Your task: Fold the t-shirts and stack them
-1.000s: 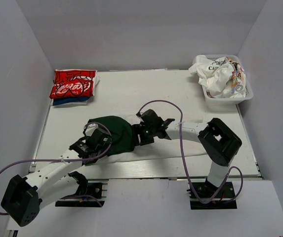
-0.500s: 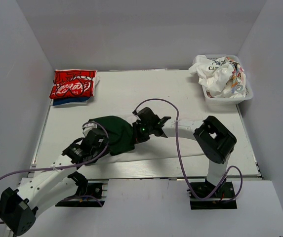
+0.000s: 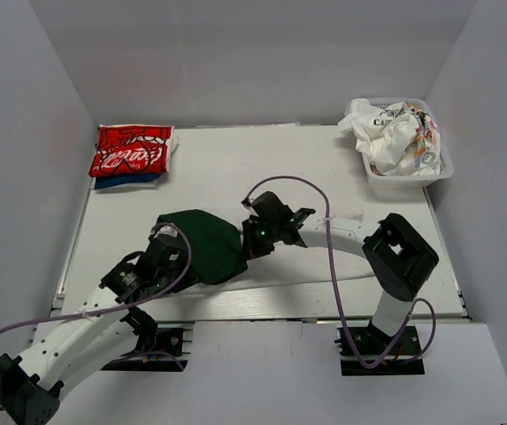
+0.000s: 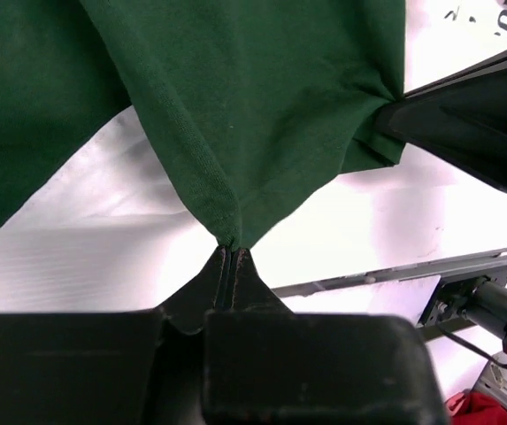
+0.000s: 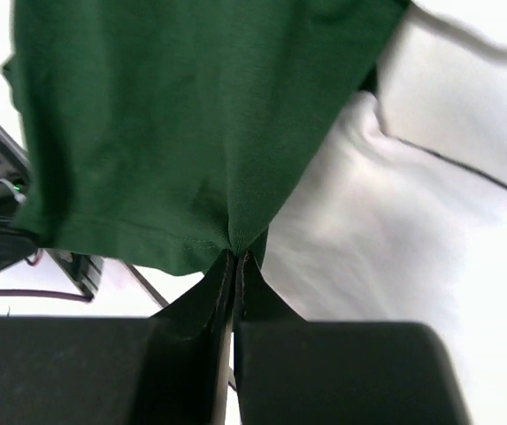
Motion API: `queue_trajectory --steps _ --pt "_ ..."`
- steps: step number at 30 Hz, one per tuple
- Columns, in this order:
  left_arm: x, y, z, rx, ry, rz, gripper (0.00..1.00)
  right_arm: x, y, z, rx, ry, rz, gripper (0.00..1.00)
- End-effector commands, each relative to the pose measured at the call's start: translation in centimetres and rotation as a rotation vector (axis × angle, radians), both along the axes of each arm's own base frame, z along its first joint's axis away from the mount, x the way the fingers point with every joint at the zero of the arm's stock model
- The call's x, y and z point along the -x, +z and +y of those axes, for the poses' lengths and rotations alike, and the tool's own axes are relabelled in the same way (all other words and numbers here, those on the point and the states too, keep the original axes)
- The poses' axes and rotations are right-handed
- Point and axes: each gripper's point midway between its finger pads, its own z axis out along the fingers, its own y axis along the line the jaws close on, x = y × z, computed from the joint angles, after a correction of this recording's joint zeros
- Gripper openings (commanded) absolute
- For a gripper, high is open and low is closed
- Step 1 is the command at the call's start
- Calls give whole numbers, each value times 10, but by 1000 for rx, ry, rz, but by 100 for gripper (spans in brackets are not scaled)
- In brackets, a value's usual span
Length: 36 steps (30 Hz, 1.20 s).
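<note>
The shirt's green part (image 3: 214, 248) is bunched up by the front rail and the shirt's white body lies crosswise, so next my left gripper moves the green part to the back (image 3: 260, 158) before folding.
A white t-shirt with a dark green upper (image 3: 202, 243) part lies near the table's front, the green part between my two grippers. My left gripper (image 3: 166, 241) is shut on the shirt's left edge; in the left wrist view the cloth (image 4: 235, 106) runs up from the pinched tips (image 4: 229, 249). My right gripper (image 3: 247, 241) is shut on the shirt's right edge, and the right wrist view shows the green hem (image 5: 147, 133) pinched between the closed tips (image 5: 237, 254). A folded red Coca-Cola t-shirt (image 3: 132, 150) lies at the back left on something blue. Off-white printed t-shirts (image 3: 395, 137) fill the basket.
A white mesh basket (image 3: 443, 170) stands at the back right corner. White walls close in the table on three sides. The table's metal front rail (image 3: 306, 305) runs just below the green shirt. A purple cable (image 3: 311, 190) loops over the right arm.
The right gripper has closed on the green shirt's right edge. The left arm has drawn back toward the front left, still pinching its edge, and the shirt has shifted with both.
</note>
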Motion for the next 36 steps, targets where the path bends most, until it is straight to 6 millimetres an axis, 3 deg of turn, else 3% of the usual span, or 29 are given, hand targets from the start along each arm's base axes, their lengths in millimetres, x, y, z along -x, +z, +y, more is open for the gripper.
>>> queue_trajectory --steps 1,3,4,5,6,7,10,11,13,16,17,19,20,22,24,25,27,28,29,30,33,34,36 --pt "9 -6 5 -4 3 18 0 6 -11 -8 45 8 33 0" --pt "9 -16 13 -42 40 38 4 2 -18 -12 87 -17 34 2" --pt "10 -20 16 -59 55 55 15 0 -20 -14 102 -27 30 20" --pt "9 -20 18 -75 62 60 42 -12 -19 -15 128 -63 -13 35" --pt "9 -25 20 -100 69 75 47 -12 -20 -23 163 -77 -10 47" --pt "7 -20 22 -110 83 79 67 -18 -18 -26 184 -98 -40 69" --pt "6 -17 22 -132 88 94 70 -30 -7 -39 228 -153 -105 90" --pt "3 -8 20 -121 89 80 84 -30 -6 -43 240 -162 -110 90" --pt "-7 2 18 -117 85 32 98 -42 4 -59 271 -229 -176 90" --pt "-24 11 17 -126 90 -49 100 -65 6 -89 315 -346 -248 90" --pt "-35 12 11 -121 93 -78 100 -83 6 -108 327 -414 -242 90" --pt "-53 11 12 -141 117 -114 100 -93 1 -121 332 -450 -232 90" --pt "-66 14 8 -138 134 -145 100 -108 -1 -140 347 -508 -230 90" --pt "-90 -1 10 -248 160 -144 100 -127 -13 -165 376 -554 -222 90" --pt "-105 1 6 -253 168 -171 100 -136 -16 -176 391 -572 -221 90" --pt "-110 -21 8 -308 157 -106 100 -144 -21 -183 382 -588 -208 90" --pt "-125 -30 1 -327 149 -56 100 -158 -37 -199 392 -599 -180 90" --pt "-131 -40 7 -350 169 -23 100 -159 -40 -194 362 -584 -161 90" --pt "-133 -63 5 -370 138 42 100 -162 -53 -195 371 -581 -141 90" --pt "-145 -67 -2 -340 131 40 100 -165 -57 -201 370 -600 -126 90" --pt "-162 -98 -3 -322 128 118 100 -154 -73 -204 392 -594 -67 90" --pt "-168 -106 2 -327 137 136 100 -140 -82 -208 407 -595 -32 90" --pt "-192 -106 -6 -305 117 133 100 -132 -76 -206 388 -617 -36 90"
